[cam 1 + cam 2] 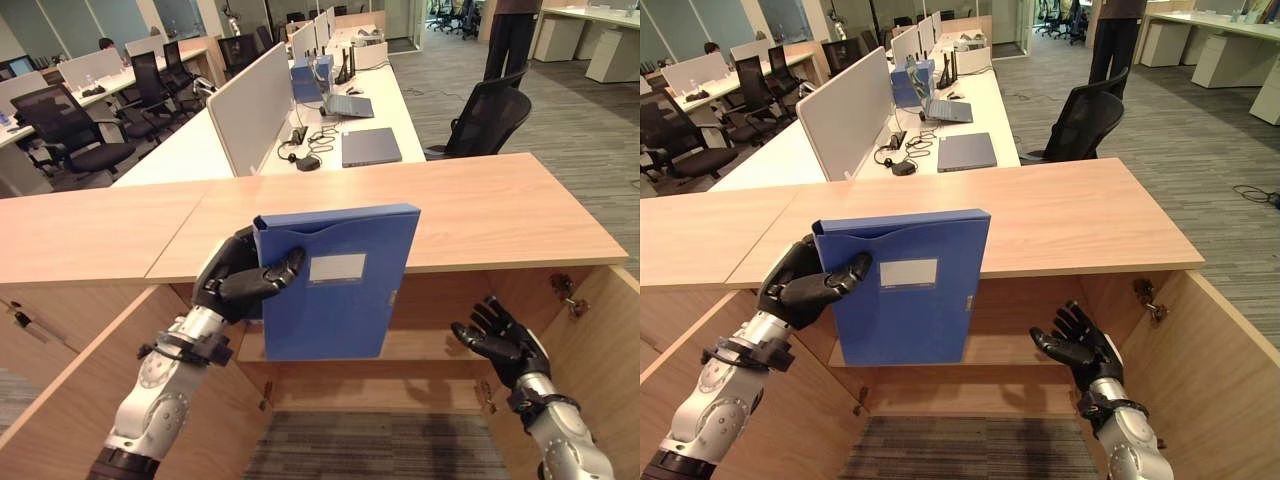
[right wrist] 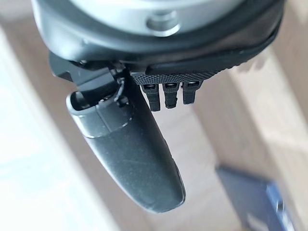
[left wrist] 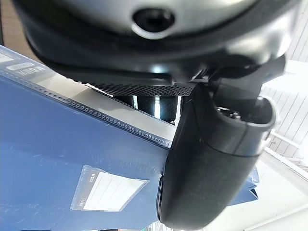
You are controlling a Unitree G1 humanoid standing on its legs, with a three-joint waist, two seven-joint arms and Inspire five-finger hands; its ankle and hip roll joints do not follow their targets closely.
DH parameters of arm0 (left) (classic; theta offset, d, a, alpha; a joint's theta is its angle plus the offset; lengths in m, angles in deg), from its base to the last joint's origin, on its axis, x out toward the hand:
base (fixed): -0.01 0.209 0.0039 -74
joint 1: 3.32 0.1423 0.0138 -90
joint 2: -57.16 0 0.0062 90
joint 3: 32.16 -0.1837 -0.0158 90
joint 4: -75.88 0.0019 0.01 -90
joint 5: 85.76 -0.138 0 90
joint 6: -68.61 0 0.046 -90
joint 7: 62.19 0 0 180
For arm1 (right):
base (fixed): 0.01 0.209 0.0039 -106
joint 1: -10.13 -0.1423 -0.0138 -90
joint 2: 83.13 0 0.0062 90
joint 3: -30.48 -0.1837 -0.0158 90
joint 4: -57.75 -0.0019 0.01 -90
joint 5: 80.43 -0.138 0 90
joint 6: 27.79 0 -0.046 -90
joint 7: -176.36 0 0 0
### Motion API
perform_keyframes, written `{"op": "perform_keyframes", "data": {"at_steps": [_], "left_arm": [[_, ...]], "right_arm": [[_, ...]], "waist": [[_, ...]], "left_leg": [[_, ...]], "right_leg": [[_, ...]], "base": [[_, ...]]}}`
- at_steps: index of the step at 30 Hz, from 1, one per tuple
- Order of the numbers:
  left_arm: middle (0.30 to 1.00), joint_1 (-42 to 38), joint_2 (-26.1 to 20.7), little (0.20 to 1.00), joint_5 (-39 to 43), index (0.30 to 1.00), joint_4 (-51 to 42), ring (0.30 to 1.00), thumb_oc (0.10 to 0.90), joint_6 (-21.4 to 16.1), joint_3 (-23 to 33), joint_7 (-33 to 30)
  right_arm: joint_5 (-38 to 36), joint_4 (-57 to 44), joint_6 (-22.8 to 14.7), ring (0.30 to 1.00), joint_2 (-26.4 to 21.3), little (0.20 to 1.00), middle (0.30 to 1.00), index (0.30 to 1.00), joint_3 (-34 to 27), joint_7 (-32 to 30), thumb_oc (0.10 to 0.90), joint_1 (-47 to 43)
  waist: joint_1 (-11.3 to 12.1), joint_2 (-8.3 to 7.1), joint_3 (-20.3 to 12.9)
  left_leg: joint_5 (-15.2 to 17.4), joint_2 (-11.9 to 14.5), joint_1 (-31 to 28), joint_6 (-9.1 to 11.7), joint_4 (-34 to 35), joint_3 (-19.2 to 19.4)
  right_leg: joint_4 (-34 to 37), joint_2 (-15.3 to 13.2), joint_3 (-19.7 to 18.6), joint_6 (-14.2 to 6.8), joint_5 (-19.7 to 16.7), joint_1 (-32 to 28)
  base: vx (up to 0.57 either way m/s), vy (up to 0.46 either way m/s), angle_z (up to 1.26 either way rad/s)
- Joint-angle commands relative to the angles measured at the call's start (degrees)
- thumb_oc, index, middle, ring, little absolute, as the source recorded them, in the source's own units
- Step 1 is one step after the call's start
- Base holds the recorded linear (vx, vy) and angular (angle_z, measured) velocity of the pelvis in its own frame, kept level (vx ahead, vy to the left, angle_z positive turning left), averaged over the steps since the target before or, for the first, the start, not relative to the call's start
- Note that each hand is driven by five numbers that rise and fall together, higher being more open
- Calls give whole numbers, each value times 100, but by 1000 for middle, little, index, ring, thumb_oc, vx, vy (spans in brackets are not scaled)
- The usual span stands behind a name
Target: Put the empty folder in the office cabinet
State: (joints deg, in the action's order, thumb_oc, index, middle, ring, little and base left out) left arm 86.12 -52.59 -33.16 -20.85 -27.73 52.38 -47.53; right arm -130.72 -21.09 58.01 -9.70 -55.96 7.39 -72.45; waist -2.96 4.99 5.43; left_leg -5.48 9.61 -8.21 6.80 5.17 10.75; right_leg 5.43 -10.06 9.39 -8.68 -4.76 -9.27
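The blue box folder (image 1: 332,285) will stay closed when I carry it, because a small clasp shows at the edge of its front cover.
A blue box folder (image 1: 340,285) with a grey label hangs upright in front of the open wooden cabinet (image 1: 420,345), its top above the cabinet top. My left hand (image 1: 238,277) is shut on the folder's left edge, thumb across its front face; the left wrist view has the thumb (image 3: 211,159) pressed on the blue folder (image 3: 43,159). My right hand (image 1: 505,343) is open, fingers spread, low to the right of the folder inside the cabinet opening and apart from it. A corner of the folder (image 2: 255,202) shows past the right hand.
The cabinet's doors stand open: one (image 1: 70,400) at lower left, one (image 1: 600,340) at right with a hinge. Inside is a shelf (image 1: 430,347). Behind the cabinet top (image 1: 480,210) is a long white desk (image 1: 330,130) with laptops, dividers and black chairs. A person stands far back.
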Motion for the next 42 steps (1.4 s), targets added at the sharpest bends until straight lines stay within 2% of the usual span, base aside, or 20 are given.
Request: {"op": "perform_keyframes", "data": {"at_steps": [1,7,13,20,29,31,42], "left_arm": [[300,-672,-572,300,0,300,-280,300,400,-724,559,281],[300,-588,-589,300,50,300,-359,300,400,-739,654,501],[300,-551,-590,300,143,300,-445,300,400,-758,632,682],[300,-621,-548,300,135,300,-514,300,400,-755,493,790],[300,-793,-233,300,195,300,-552,300,400,-692,271,835],[300,-880,-27,300,256,300,-624,300,400,-584,-13,878],[300,-1093,527,300,284,300,-643,300,400,-414,-473,856]], "right_arm": [[-309,-569,-238,900,-306,900,900,900,-43,694,800,-694],[-705,-935,89,900,-744,900,900,900,218,1280,800,-739],[-787,-1472,318,900,-1068,900,900,900,613,1696,800,-802],[-786,-1741,392,900,-1081,900,900,900,1077,1855,800,-1120],[-721,-1931,348,900,-628,900,900,900,1498,1851,800,-1619],[-741,-2049,225,900,-286,900,900,900,1613,1787,800,-1919],[-606,-1851,-153,900,557,900,900,900,1701,1400,800,-2670]], "waist": [[-9,-287,-94],[18,-297,-81],[32,-298,-79],[56,-288,-79],[89,-290,-100],[99,-286,-105],[151,-298,-119]], "left_leg": [[484,81,-415,331,-17,221],[458,102,-395,351,-17,223],[444,122,-385,360,-17,227],[432,126,-389,354,-17,220],[445,126,-378,334,-17,193],[454,130,-371,316,-17,175],[504,102,-385,267,-17,138]], "right_leg": [[-177,-226,-270,-307,741,-209],[-205,-211,-255,-311,758,-205],[-238,-216,-243,-313,771,-183],[-245,-204,-247,-302,784,-188],[-242,-205,-258,-286,795,-189],[-263,-205,-259,-276,804,-173],[-257,-204,-277,-229,812,-193]], "base": [[0,0,0],[0,0,0],[0,0,0],[0,0,0],[0,0,0],[0,0,0],[0,0,0]]}}
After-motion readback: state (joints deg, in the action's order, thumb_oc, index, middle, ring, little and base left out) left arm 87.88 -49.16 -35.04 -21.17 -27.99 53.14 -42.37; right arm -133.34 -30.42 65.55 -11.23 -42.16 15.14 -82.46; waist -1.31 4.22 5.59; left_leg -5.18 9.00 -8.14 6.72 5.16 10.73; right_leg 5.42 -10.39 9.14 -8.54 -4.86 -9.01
